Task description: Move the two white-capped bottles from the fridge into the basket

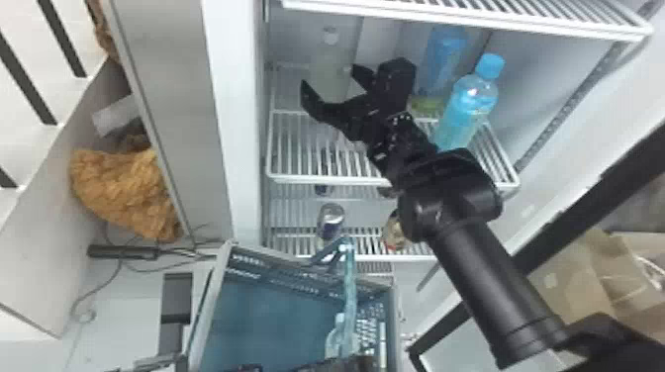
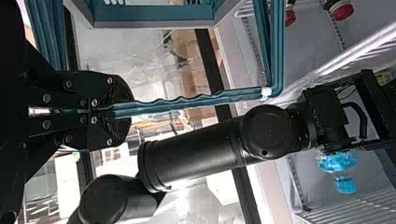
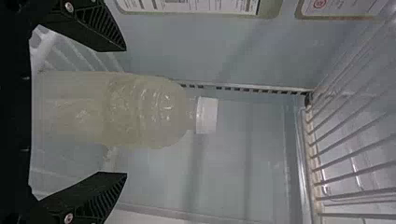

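Observation:
A pale shape with a narrow top can be seen inside the basket, so I should expect to find another bottle there when I bring the white-capped bottle over.
My right gripper is inside the fridge, on the shelf level of a white-capped bottle standing upright. In the right wrist view, the right gripper is open, with the pale, cloudy bottle between its spread fingers and neither finger touching it. The white cap extends past the fingertips. My left gripper is at the bottom edge of the head view; in the left wrist view the left gripper is shut on the blue basket's handle. The basket hangs before the fridge.
A blue-capped bottle stands right of the right gripper, another blue bottle behind it. Wire shelves lie above and below. A can sits lower down. Inside the basket is a pale shape that I cannot identify.

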Robot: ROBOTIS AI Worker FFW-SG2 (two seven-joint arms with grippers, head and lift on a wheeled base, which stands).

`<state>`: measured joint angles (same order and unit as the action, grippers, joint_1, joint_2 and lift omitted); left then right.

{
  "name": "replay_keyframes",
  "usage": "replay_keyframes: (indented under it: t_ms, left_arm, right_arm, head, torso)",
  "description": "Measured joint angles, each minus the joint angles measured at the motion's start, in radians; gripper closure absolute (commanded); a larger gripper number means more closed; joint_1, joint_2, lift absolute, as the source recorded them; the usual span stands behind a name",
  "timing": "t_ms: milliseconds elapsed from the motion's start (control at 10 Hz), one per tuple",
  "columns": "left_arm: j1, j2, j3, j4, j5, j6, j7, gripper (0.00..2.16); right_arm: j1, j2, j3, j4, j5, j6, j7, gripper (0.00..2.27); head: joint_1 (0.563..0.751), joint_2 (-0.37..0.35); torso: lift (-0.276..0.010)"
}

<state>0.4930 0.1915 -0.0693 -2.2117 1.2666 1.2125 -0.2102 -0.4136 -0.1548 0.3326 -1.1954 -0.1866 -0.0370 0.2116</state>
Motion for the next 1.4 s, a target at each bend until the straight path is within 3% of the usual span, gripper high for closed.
replay_keyframes:
  t_ms: [100,200,300,1000,1400]
  left_arm:
    - [-0.003,0.000,-0.001,0.002,0.000,0.000,0.000,1.19]
    - [-0.004,0.000,-0.002,0.003,0.000,0.000,0.000,1.19]
    - [-0.005,0.000,-0.002,0.004,0.001,0.000,0.000,1.19]
    - [-0.004,0.002,-0.001,0.004,0.004,-0.003,-0.002,1.19]
    - [0.005,0.003,0.005,0.004,0.008,-0.004,-0.003,1.19]
  right_arm:
    - [-0.008,0.000,0.003,0.007,-0.003,-0.006,-0.001,0.42]
    - [-0.018,0.000,0.014,0.020,-0.019,-0.006,-0.002,0.82]
    - [-0.022,0.000,0.021,0.028,-0.034,-0.005,-0.005,0.89]
    - [-0.010,0.000,0.022,0.008,-0.059,-0.040,-0.017,0.89]
    - [0.045,-0.002,-0.018,-0.077,-0.062,-0.044,-0.018,0.89]
  head:
    - [0.695,-0.169]
    - [0.695,-0.166]
    - [0.695,-0.164]
    - [0.695,-0.162]
    - [0.695,-0.171]
  torso:
    - [0.000]
    - [0.000]
    - [0.000]
    - [0.000]
    - [0.000]
